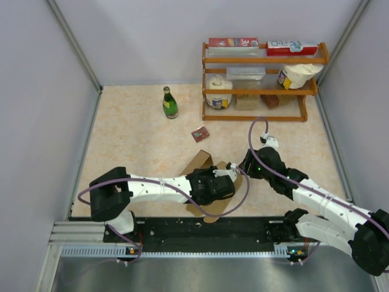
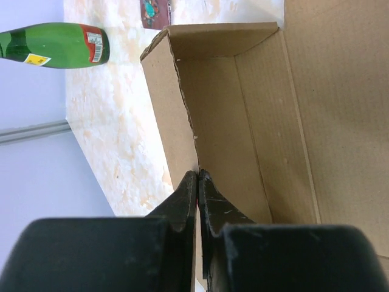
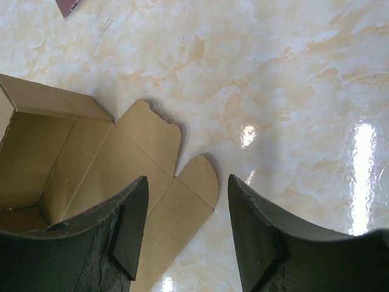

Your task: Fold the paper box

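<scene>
My left gripper should pull the box's side back, since it leans over the open box (image 2: 220,115), before my right gripper brings in the dark-red card (image 1: 200,134).
The paper box (image 1: 199,162) is plain brown cardboard, partly erected and open, lying on the marble table between the two arms. In the left wrist view its open inside (image 2: 243,109) faces the camera. My left gripper (image 2: 198,173) is shut on the edge of the box's side wall; in the top view it (image 1: 228,176) sits over the box. My right gripper (image 3: 188,177) is open and empty, just above the box's rounded end flap (image 3: 197,179). In the top view it (image 1: 246,163) is at the box's right end.
A green bottle (image 1: 169,102) stands at the back left and also shows in the left wrist view (image 2: 55,45). A small dark-red card (image 1: 199,133) lies just behind the box. A wooden shelf (image 1: 261,61) with cartons and tubs stands at the back right. Grey walls close three sides.
</scene>
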`<state>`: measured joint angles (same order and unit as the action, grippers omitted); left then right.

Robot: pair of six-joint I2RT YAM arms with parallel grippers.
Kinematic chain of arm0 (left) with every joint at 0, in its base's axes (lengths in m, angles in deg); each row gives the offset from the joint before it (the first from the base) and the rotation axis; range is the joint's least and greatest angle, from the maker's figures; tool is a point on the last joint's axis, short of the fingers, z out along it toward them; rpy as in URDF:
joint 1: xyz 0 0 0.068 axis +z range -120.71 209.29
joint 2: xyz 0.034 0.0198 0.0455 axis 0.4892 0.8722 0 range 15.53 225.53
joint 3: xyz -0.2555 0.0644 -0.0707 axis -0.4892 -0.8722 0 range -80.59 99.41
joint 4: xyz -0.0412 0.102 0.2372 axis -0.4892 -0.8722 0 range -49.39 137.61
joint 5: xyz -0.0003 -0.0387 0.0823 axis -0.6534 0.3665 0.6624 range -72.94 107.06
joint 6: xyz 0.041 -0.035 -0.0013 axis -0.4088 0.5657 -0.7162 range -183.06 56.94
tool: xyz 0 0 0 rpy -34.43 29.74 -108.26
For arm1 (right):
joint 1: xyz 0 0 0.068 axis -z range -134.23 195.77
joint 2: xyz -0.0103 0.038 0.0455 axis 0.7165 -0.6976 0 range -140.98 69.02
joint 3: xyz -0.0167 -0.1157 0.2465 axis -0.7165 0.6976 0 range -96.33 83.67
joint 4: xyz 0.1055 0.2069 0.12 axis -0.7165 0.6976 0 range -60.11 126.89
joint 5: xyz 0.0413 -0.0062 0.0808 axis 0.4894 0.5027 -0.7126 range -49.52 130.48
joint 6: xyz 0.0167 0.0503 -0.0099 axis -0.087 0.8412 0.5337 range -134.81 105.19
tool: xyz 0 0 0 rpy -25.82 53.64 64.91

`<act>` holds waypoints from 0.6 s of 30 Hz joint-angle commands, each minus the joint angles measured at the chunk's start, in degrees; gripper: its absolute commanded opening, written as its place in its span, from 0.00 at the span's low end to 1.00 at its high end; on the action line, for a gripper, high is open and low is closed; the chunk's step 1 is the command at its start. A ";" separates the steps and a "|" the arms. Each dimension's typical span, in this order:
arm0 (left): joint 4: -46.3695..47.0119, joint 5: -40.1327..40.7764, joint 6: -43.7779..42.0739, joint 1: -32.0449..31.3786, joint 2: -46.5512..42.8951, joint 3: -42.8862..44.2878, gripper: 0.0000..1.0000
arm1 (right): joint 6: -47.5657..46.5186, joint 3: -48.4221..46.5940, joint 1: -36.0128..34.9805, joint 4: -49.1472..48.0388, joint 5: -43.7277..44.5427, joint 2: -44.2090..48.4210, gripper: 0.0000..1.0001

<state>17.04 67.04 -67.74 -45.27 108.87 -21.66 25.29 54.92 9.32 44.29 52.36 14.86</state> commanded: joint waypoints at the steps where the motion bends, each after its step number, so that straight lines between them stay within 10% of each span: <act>1: 0.42 -1.02 0.91 -0.32 0.26 1.27 0.00 | -0.28 -0.25 0.50 -1.21 -0.19 1.33 0.54; 18: 3.41 -13.66 7.15 6.35 -6.41 -1.28 0.00 | -5.64 -7.01 0.59 2.21 4.29 3.08 0.55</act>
<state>17.69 62.30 -64.55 -42.80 107.51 -21.81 22.73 53.48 9.36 45.90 53.45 16.11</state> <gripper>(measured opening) 0.010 0.544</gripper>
